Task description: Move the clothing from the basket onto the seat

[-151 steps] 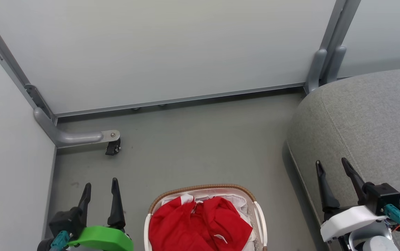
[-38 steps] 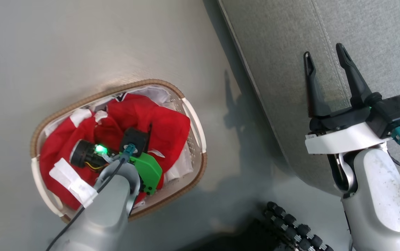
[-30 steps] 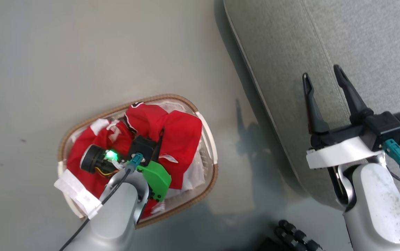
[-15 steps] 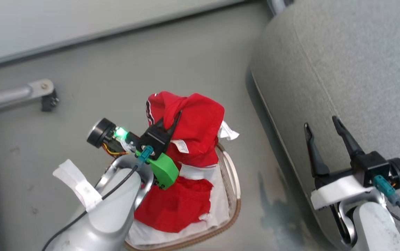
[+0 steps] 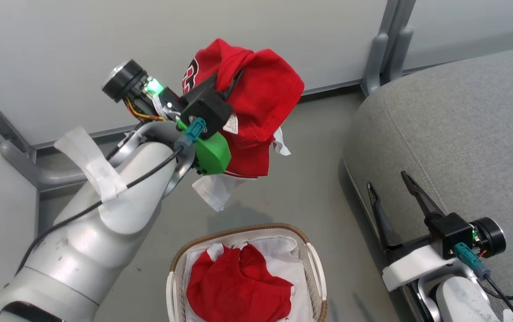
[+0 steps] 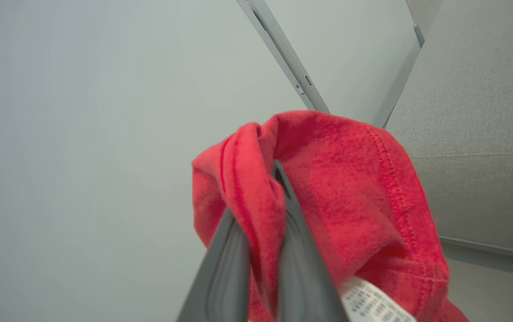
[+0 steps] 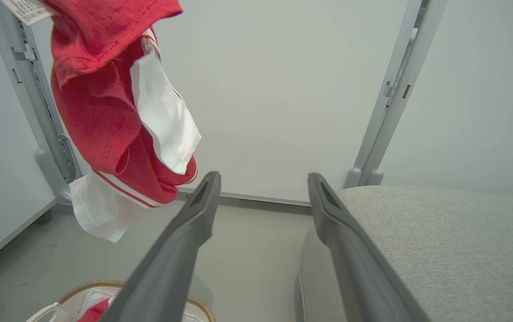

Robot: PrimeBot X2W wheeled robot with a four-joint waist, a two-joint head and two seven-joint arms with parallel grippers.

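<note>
The white edge is joined to the red shirt [image 5: 262, 102] at a striped band [image 7: 125, 189]. The red shirt will come along in drooping folds when I carry that white edge.
My left gripper [image 5: 226, 84] is raised high above the floor and shut on a bright red shirt [image 5: 263, 105] that hangs from it, with white trim and a tag dangling. In the left wrist view the gripper [image 6: 266, 188] pinches a fold of this shirt [image 6: 363, 192]. The second red shirt [image 5: 238, 290] lies crumpled in the basket [image 5: 238, 229] on the floor below. The grey seat [image 5: 462, 134] is to the right. My right gripper [image 5: 387, 180] stands open at the seat's front edge, holding nothing. The right wrist view has its gripper [image 7: 264, 175], the hanging shirt [image 7: 99, 112] and the seat [image 7: 439, 232].
Pale wall panels with grey metal posts [image 5: 379, 53] close off the back and left. A grey frame foot [image 5: 19, 161] juts out low on the left. A white cloth liner [image 5: 283, 250] lines the basket. Grey floor [image 5: 301, 197] runs between basket and seat.
My left gripper has lifted one red shirt out of the basket and high above it. The head camera has tilted up, shifting the whole picture. The right gripper stays open.
</note>
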